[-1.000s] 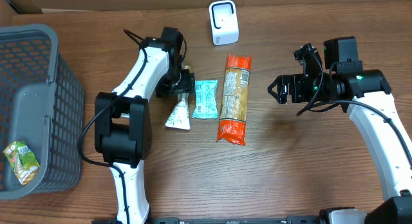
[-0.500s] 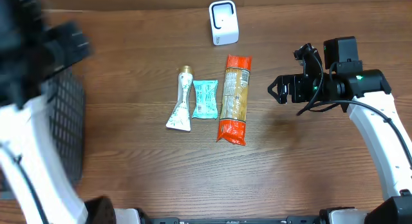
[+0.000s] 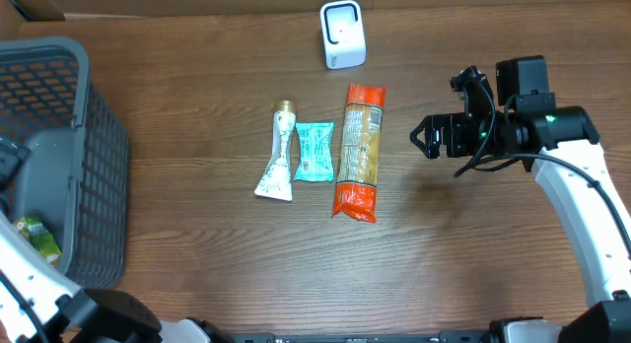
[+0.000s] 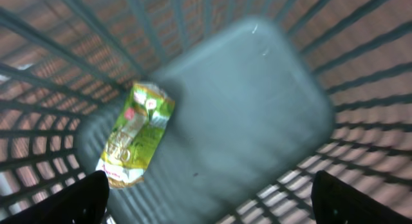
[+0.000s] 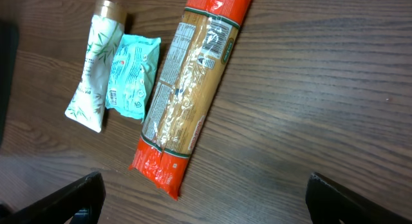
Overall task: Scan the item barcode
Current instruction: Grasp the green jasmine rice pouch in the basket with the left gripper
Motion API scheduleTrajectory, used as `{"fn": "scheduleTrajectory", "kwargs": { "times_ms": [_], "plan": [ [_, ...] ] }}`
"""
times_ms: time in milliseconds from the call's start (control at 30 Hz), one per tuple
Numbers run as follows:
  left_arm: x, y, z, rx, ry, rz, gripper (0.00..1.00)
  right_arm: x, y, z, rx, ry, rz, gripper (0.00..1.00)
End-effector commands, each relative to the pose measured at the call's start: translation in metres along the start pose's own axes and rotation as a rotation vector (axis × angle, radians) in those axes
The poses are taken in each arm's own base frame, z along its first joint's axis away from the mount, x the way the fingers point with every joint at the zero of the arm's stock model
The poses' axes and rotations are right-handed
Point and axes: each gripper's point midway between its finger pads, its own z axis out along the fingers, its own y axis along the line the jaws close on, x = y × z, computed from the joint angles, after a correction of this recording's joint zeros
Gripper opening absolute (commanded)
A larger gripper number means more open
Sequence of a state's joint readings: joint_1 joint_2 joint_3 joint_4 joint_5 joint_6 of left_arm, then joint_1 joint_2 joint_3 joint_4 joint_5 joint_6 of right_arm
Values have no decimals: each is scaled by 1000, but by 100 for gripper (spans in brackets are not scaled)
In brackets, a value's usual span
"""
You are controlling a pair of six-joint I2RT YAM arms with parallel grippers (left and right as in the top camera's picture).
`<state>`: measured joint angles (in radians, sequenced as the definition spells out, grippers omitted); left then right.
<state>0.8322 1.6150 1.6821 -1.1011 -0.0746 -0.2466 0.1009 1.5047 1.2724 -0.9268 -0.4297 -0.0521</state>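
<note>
The green-yellow packet (image 3: 38, 240) lies free on the basket's bottom with its narrow width (image 4: 136, 135) in line with the robot's fingers, so the left gripper continues to go down and closes there.
Three items lie in a row mid-table: a white tube (image 3: 276, 156), a teal packet (image 3: 315, 151) and a long orange pasta pack (image 3: 359, 151). Behind them stands the white scanner (image 3: 342, 34). A green-yellow packet (image 4: 135, 134) lies on the floor of the grey basket (image 3: 99, 136). My left gripper (image 4: 207, 205) hangs over the inside of the basket, open, with nothing between its fingers (image 4: 80, 199). My right gripper (image 3: 426, 138) hovers right of the pasta pack (image 5: 187, 89), open and empty. Its wrist view also shows the tube (image 5: 96, 76) and the teal packet (image 5: 132, 76).
The basket's mesh walls (image 4: 360, 63) surround the left gripper on all sides. The left arm (image 3: 20, 274) shows in the overhead view only at the bottom left edge. Bare wooden table (image 3: 444, 254) lies in front of the items and under the right arm.
My left arm has swung from the tube at mid-table out to the left and now hangs over the basket. The tube stays on the table. The right arm has not moved.
</note>
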Motion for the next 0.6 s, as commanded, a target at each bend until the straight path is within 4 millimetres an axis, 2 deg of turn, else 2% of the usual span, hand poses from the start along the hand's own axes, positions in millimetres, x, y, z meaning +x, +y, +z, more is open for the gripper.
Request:
{"fn": "scheduleTrajectory", "kwargs": {
  "times_ms": [0, 67, 167, 333, 400, 567],
  "plan": [
    [40, 15, 42, -63, 99, 166, 91, -10, 4, -6, 1, -31, -21, 100],
    [56, 32, 63, -138, 123, 175, 93, -10, 4, -6, 1, -32, -21, 100],
    [69, 46, 82, -189, 129, 174, 98, -10, 4, -6, 1, -32, -21, 100],
    [65, 65, 98, -224, 93, 307, 100, -9, 4, -6, 1, -28, -20, 100],
    [63, 73, 103, -232, 82, 309, 100, -9, 4, -6, 1, -28, -19, 100],
    [73, 82, 127, -165, 118, 323, 100, -9, 4, -6, 2, -29, -20, 100]
  ]
}}
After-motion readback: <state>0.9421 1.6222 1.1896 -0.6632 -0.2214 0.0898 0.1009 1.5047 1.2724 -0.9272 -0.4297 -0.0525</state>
